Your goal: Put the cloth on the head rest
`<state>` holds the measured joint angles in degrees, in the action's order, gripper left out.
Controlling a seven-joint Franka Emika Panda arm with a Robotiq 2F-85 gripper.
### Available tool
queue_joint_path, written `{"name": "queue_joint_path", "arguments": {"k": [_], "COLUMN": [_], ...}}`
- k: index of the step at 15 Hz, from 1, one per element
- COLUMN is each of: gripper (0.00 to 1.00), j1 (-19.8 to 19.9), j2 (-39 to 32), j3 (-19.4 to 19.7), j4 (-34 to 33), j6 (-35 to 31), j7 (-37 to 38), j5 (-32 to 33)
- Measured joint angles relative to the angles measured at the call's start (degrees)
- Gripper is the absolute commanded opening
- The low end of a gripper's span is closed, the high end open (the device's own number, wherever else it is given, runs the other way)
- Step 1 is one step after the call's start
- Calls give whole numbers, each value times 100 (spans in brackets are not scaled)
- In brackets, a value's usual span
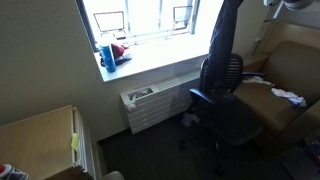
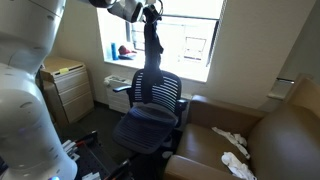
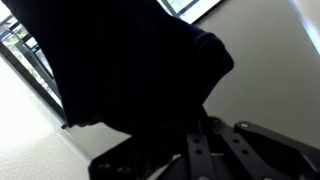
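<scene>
The robot's gripper should swing the cloth clear and then carry it higher over the head rest [image 2: 155, 72] before opening, because the cloth's lower end hangs down along the chair's back.
A dark cloth [image 2: 152, 45] hangs long and straight from my gripper [image 2: 150, 12], which is shut on its top end, high in front of the window. The cloth also shows in an exterior view [image 1: 222, 30] and fills most of the wrist view [image 3: 130, 60], where my dark fingers [image 3: 200, 150] show at the bottom. Right below stands a black mesh office chair [image 2: 150, 100], also seen in an exterior view [image 1: 225, 80]. The cloth's lower end hangs in front of the chair's back [image 2: 156, 76], near its bottom; I cannot tell if they touch.
A brown leather couch [image 2: 270, 140] with white rags [image 2: 232, 140] stands beside the chair. The window sill [image 1: 140, 58] holds a blue cup [image 1: 106, 54] and a red object [image 1: 119, 49]. A radiator [image 1: 150, 105] sits under it. A wooden cabinet [image 2: 68, 85] stands by the wall.
</scene>
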<state>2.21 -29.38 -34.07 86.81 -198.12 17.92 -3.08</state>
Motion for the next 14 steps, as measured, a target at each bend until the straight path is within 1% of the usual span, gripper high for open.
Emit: {"name": "queue_joint_path", "arguments": {"k": [4, 6, 7, 8, 10, 11, 14], "gripper": [1, 1, 3, 3, 3, 1, 1], "j1": [-325, -460, -483, -499, -494, -498, -498], "j2": [-451, -681, -805, -857, -863, -866, -860], "j3": [-356, -618, -761, -807, -769, -767, -767], "j4": [-1275, -1873, -2160, -2287, -2237, -2204, -2081], "j6": [17, 18, 18, 47, 48, 47, 67], "j7": [4, -16, -39, -49, -43, -43, 24], "j5": [569, 863, 924, 935, 935, 935, 853]}}
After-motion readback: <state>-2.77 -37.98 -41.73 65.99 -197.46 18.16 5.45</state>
